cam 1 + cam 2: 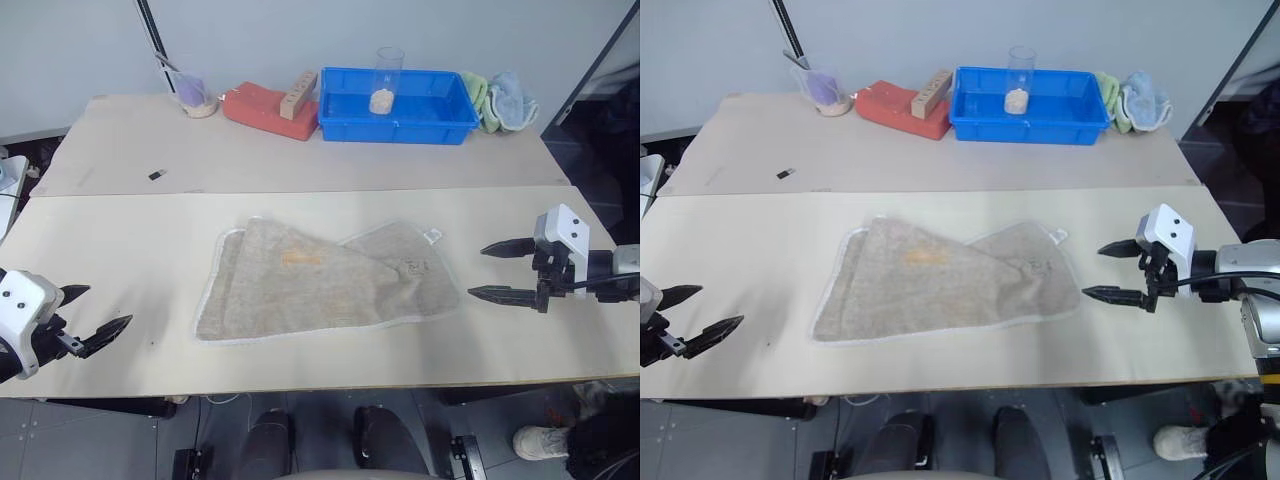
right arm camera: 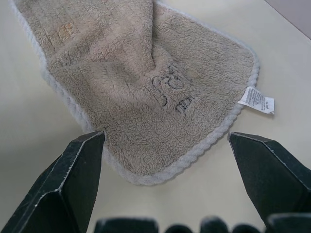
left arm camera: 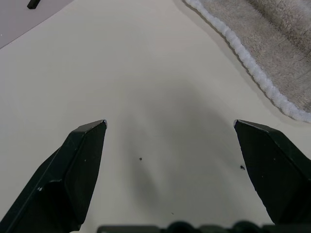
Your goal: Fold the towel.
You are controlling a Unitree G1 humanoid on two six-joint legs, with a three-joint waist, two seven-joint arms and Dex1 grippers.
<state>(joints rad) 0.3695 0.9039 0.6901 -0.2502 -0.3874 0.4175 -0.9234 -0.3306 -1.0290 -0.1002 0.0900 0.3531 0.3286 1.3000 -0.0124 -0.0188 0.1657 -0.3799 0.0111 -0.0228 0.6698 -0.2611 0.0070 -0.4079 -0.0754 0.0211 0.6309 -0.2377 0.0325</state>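
My gripper will straighten the beige towel (image 1: 300, 290) into a long strip when I fold its corners over, since its top layer lies slanted with a soft crease (image 1: 388, 288).
The beige towel (image 1: 320, 280) with white stitched edging lies folded over itself in the middle of the near table, a faint orange stain (image 1: 300, 259) on its top layer. Its white tag (image 2: 256, 100) and a dark printed mark (image 2: 174, 91) sit at its right corner. My right gripper (image 1: 500, 270) hovers open just right of that corner, fingers pointing at it, nothing between them. Well to the left of the towel, my left gripper (image 1: 98, 314) is open and empty over bare table, with the towel's edging (image 3: 252, 65) ahead of its fingers.
On the far table stand a blue bin (image 1: 395, 105) holding a clear cup (image 1: 385, 80), a red block (image 1: 268, 108) with a wooden piece on it, a cup with purple contents (image 1: 195, 95), and green and light blue cloths (image 1: 498, 100). A small dark item (image 1: 157, 175) lies there too.
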